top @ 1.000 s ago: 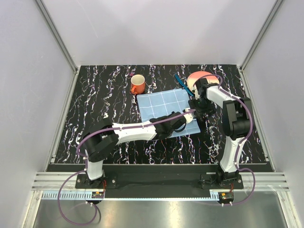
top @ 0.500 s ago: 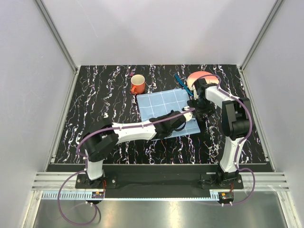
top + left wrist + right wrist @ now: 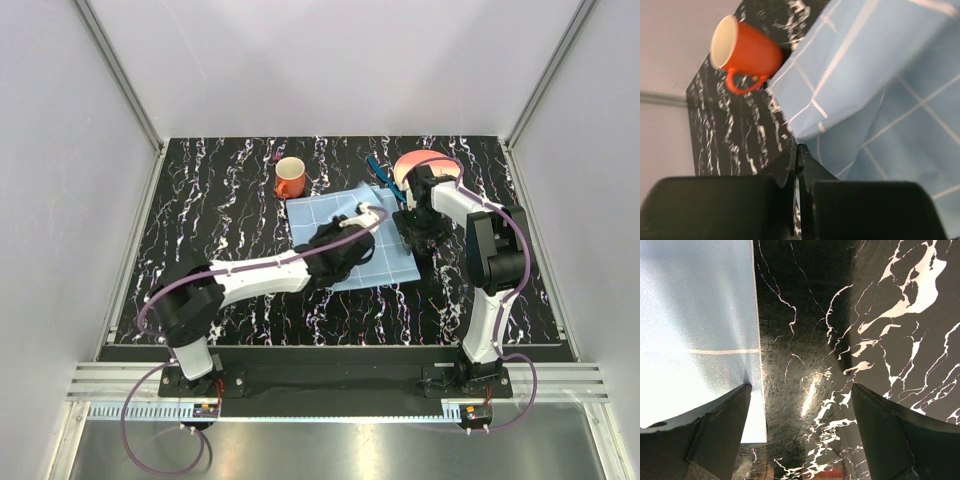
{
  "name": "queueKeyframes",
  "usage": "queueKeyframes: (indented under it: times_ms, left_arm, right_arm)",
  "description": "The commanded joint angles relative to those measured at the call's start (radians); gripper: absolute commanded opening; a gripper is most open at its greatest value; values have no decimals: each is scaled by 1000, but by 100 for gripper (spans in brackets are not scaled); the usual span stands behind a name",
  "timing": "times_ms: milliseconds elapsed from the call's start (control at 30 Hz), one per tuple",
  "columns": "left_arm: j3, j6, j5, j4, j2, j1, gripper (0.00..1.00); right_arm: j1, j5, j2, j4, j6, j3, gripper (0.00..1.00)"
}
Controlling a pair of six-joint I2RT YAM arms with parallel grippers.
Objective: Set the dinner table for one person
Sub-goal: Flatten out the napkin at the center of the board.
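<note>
The mat's raised fold (image 3: 837, 75) is in my left gripper and the tabletop (image 3: 258, 228) beside the mat is clear, so I should keep pulling until the fold opens over the tabletop.
The dinner table (image 3: 220, 200) is a black top with white and purple streaks. A light-blue checked cloth mat (image 3: 390, 258) lies on it right of centre. My left gripper (image 3: 348, 228) is over the mat's middle, shut on a raised fold of the cloth. In the left wrist view the jaws (image 3: 799, 150) meet on the mat (image 3: 890, 75), which bulges up in a fold. My right gripper (image 3: 416, 236) hangs open at the mat's right edge. In the right wrist view its fingers (image 3: 720, 412) straddle the mat's edge (image 3: 695, 315) and bare table (image 3: 875, 305), holding nothing.
An orange mug (image 3: 290, 178) stands just beyond the mat's far left corner, also seen on its side in the left wrist view (image 3: 747, 50). An orange plate (image 3: 410, 162) and blue cutlery (image 3: 378, 170) lie at the back right. White walls enclose the table.
My left gripper has moved from the mat's near right part toward the far left, carrying the pinched cloth with it. The right gripper has hardly moved.
</note>
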Motion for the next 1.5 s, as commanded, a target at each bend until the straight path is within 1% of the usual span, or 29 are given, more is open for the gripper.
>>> queueKeyframes:
  times_ms: [0, 67, 300, 367, 567, 600, 700, 767, 867, 1167, 1333, 1467]
  left_arm:
    - [-39, -82, -145, -20, -113, 21, 0]
    - [-62, -97, -142, -59, -144, 19, 0]
    - [-166, -123, -153, -107, -253, 19, 0]
    - [-175, -145, -179, -133, -265, 19, 0]
    - [-203, -191, -184, -207, -310, 18, 0]
    - [-206, -221, -184, -220, -316, 18, 0]
    - [-212, -248, -176, -267, -321, 18, 0]
    - [-212, -269, -174, -326, -325, 16, 0]
    - [-217, -289, -205, -363, -328, 13, 0]
    - [-230, -252, -289, -460, -345, 10, 0]
    - [-235, -240, -288, -535, -353, 10, 0]
    - [-238, -211, -274, -550, -367, 10, 0]
  right_arm:
    - [23, 15, 51, 6, 9, -39, 90]
    - [25, 17, 51, 6, 9, -38, 90]
    - [42, 34, 63, -4, 9, -12, 90]
    - [45, 37, 64, -9, 8, -5, 90]
    - [46, 43, 72, -18, -3, 10, 91]
    - [46, 43, 72, -20, -5, 11, 90]
    - [46, 41, 74, -23, -8, 16, 91]
    - [46, 41, 71, -23, -9, 16, 91]
    - [46, 40, 68, -24, -11, 10, 91]
    - [48, 43, 63, -24, -15, -9, 91]
    - [46, 52, 69, -23, -18, -1, 91]
    - [46, 55, 75, -26, -23, 14, 91]
